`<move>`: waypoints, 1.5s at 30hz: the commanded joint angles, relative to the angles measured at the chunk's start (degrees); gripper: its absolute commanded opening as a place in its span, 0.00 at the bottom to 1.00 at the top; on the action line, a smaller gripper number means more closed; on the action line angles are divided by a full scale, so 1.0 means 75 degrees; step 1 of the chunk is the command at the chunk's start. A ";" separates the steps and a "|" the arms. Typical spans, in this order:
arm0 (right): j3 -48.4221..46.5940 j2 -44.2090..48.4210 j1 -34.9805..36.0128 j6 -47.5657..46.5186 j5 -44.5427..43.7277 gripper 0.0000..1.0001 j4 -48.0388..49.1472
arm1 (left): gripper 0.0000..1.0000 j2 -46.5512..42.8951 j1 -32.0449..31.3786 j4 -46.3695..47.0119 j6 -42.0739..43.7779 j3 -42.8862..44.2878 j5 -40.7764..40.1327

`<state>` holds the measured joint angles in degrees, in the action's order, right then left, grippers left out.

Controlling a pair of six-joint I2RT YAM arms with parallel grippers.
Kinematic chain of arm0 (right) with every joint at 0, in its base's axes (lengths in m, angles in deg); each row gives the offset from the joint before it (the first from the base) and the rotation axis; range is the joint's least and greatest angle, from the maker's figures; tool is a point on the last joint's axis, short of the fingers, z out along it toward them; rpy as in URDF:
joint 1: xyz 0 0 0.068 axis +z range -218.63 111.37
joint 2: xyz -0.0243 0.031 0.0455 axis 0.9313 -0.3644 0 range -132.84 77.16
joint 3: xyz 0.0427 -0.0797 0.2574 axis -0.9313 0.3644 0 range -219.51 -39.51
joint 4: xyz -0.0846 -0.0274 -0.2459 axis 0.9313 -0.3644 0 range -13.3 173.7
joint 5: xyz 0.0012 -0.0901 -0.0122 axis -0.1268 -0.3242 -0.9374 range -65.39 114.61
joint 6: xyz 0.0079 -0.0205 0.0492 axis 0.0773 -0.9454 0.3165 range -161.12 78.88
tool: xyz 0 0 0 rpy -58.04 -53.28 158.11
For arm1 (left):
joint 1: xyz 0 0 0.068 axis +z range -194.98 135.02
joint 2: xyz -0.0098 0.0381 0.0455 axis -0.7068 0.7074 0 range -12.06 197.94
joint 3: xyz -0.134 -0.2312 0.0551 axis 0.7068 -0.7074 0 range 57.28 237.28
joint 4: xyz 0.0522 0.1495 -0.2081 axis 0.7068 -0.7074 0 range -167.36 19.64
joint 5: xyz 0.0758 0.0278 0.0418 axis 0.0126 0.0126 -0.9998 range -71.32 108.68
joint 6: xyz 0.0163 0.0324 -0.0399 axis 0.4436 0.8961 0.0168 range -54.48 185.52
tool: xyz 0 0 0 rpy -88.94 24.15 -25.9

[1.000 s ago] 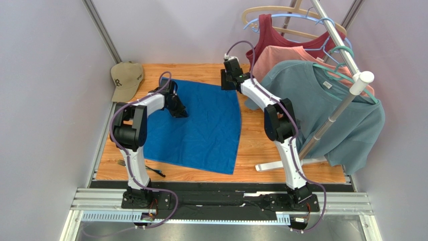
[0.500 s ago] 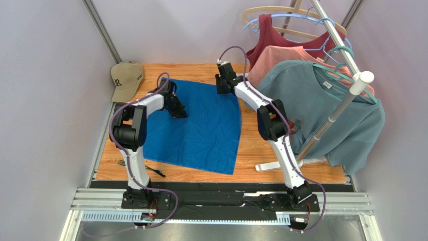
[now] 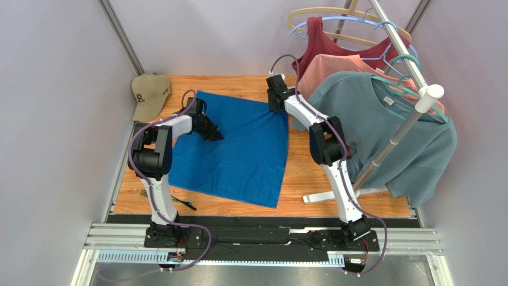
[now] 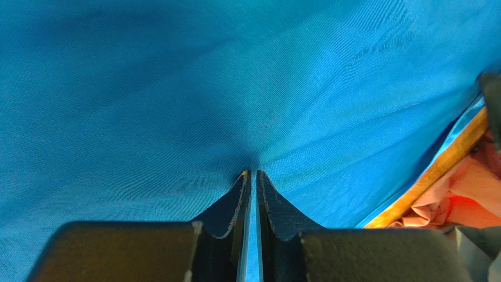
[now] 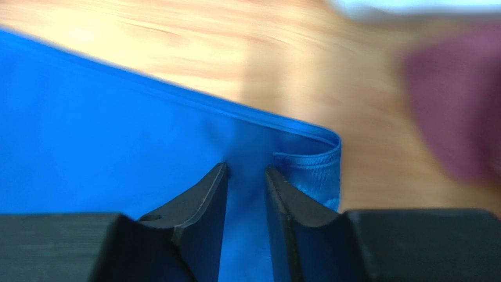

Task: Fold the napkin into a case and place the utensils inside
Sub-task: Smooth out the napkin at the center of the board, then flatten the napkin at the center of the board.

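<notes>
The napkin is crooked, with its near edge slanting [image 3: 238, 199] toward the front of the table, so the robot's left gripper needs to push down on the napkin's middle [image 3: 237, 147] and rotate it before folding.
The royal-blue napkin [image 3: 238, 149] lies spread on the wooden table [image 3: 310, 179]. My left gripper [image 3: 216, 136] rests low on its left part. In the left wrist view that gripper [image 4: 251, 172] is shut, with a thin ridge of the napkin [image 4: 176, 88] pinched between the tips. My right gripper [image 3: 276, 107] is at the napkin's far right corner. In the right wrist view its jaws [image 5: 247, 169] stand slightly apart, tips down on the napkin [image 5: 88, 158], next to the turned-over corner hem [image 5: 311, 167]. The utensils [image 3: 183, 204] lie by the near left edge, beside the napkin.
A tan cap [image 3: 149, 92] sits at the far left corner. A clothes rack [image 3: 393, 137] with hanging shirts, including a teal-grey T-shirt [image 3: 387, 131], stands at the right, its base [image 3: 334, 195] on the table. Bare wood [image 5: 264, 59] lies beyond the napkin's corner.
My right gripper swung left, then back right, and now sits at the napkin's far right corner. The left gripper has stayed pinched on the cloth, shifting only slightly.
</notes>
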<state>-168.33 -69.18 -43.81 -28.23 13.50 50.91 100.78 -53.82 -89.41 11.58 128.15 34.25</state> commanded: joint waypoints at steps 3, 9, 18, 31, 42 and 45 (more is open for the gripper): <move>0.1361 0.1709 -0.0286 -0.0685 -0.2490 0.39 -0.0692 | 0.16 0.0014 0.0007 -0.0015 -0.0063 -0.0285 -0.0190; 0.1872 0.2696 -0.0098 -0.1015 -0.2212 0.52 -0.0173 | 0.16 -0.0279 -0.0028 -0.0131 0.0487 -0.0075 -0.0248; 0.2619 0.3012 0.0370 0.0448 0.0824 0.54 -0.0608 | 0.27 -0.0573 0.0019 -0.0810 0.1799 0.0886 0.0009; 0.4308 0.3564 0.1940 0.0801 0.0369 0.54 -0.0257 | 0.50 -0.2082 0.0089 -0.1374 0.2820 0.0209 0.0572; 0.2037 0.1361 0.1847 -0.0111 0.0975 0.56 -0.0081 | 0.50 -0.4191 0.0439 -0.1468 0.2832 -0.1163 0.0700; 0.1065 0.0612 0.1824 -0.0440 0.1258 0.57 0.0072 | 0.50 -0.4485 0.0581 -0.1433 0.2831 -0.1422 0.0771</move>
<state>-152.26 -58.34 -30.11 -27.56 19.03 48.92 70.60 -51.00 -100.05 31.50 119.28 38.69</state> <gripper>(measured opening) 0.561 0.498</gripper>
